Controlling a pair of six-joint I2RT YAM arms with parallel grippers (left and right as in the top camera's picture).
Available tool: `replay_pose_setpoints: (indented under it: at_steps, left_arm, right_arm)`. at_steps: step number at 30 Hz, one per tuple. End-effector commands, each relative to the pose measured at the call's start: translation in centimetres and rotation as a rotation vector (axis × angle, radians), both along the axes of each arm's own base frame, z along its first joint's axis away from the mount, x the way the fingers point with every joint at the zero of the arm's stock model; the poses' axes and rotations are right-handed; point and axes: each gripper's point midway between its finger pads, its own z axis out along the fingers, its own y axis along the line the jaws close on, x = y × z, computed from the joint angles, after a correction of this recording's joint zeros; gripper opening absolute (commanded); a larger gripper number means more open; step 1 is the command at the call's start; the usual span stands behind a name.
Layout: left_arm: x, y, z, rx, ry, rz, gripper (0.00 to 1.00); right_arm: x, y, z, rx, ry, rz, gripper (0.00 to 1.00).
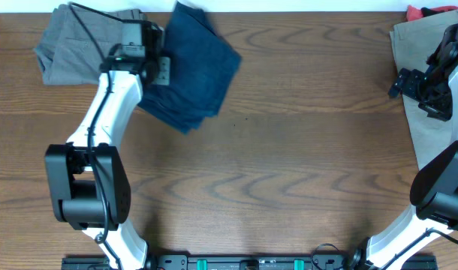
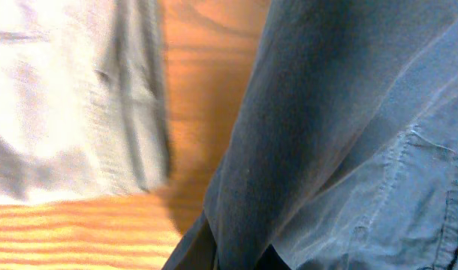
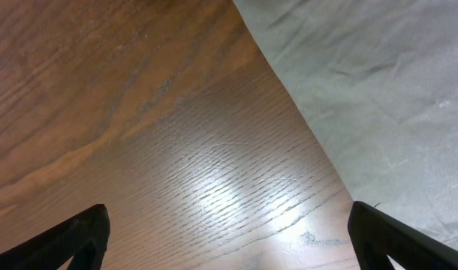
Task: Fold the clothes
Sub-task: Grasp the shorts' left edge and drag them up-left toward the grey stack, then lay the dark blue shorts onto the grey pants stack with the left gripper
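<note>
My left gripper should go on carrying the navy shorts until they lie over the olive-grey shorts point(image 1: 80, 46), since its fingers grip a fold point(image 2: 248, 206) and the way is open.
The dark navy-blue shorts point(image 1: 193, 69) lie folded at the back, left of centre. My left gripper point(image 1: 160, 73) sits at their left edge. In the left wrist view its jaws point(image 2: 240, 259) are closed on a fold of the navy shorts point(image 2: 341, 127). The olive-grey shorts point(image 1: 71, 45) lie bunched at the back left, and they also show in the left wrist view point(image 2: 64, 105). The tan-khaki shorts point(image 1: 432, 127) lie spread along the right edge. My right gripper point(image 1: 413, 94) hovers open and empty over their left edge, with bare wood between its fingers point(image 3: 229, 221) and the khaki cloth point(image 3: 379, 97) beside it.
A red cloth point(image 1: 423, 11) peeks in at the back right corner. The wooden table point(image 1: 274, 165) shows as bare wood between the garments. Both arm bases stand at the front edge.
</note>
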Motion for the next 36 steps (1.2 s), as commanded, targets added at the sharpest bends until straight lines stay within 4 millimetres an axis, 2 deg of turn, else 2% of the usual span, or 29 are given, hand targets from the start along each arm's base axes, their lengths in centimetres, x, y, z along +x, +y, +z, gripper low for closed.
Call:
replay_pose_setpoints:
  at_steps: [1,8,11,18,25,32,36]
  left_arm:
    - [2.1,2.1,2.4,0.054,-0.089,0.007,0.06]
    - [4.4,4.9,5.6,0.080,-0.219,0.073,0.06]
    - [4.7,6.3,6.5,0.127,-0.246,0.123,0.06]
    - [5.0,8.1,8.3,0.160,-0.294,0.238,0.06]
    - [5.3,9.1,9.2,0.122,-0.350,0.356,0.06]
    - [4.6,12.5,9.3,0.007,-0.402,0.599,0.06]
    - [4.4,14.2,9.0,-0.040,-0.415,0.681,0.06]
  right_arm:
    - [0.1,-0.4,0.7,-0.011,-0.017,-0.017,0.99]
    - [0.1,-0.4,0.7,-0.011,-0.017,-0.017,0.99]
    - [0.1,-0.4,0.7,-0.011,-0.017,-0.018,0.99]
    - [0.1,-0.4,0.7,-0.011,-0.017,-0.017,0.99]
    - [0.1,-0.4,0.7,-0.011,-0.017,-0.017,0.99]
    - [0.1,-0.4,0.7,-0.011,-0.017,-0.018,0.99]
    - [0.1,-0.4,0.7,-0.011,-0.017,-0.017,0.99]
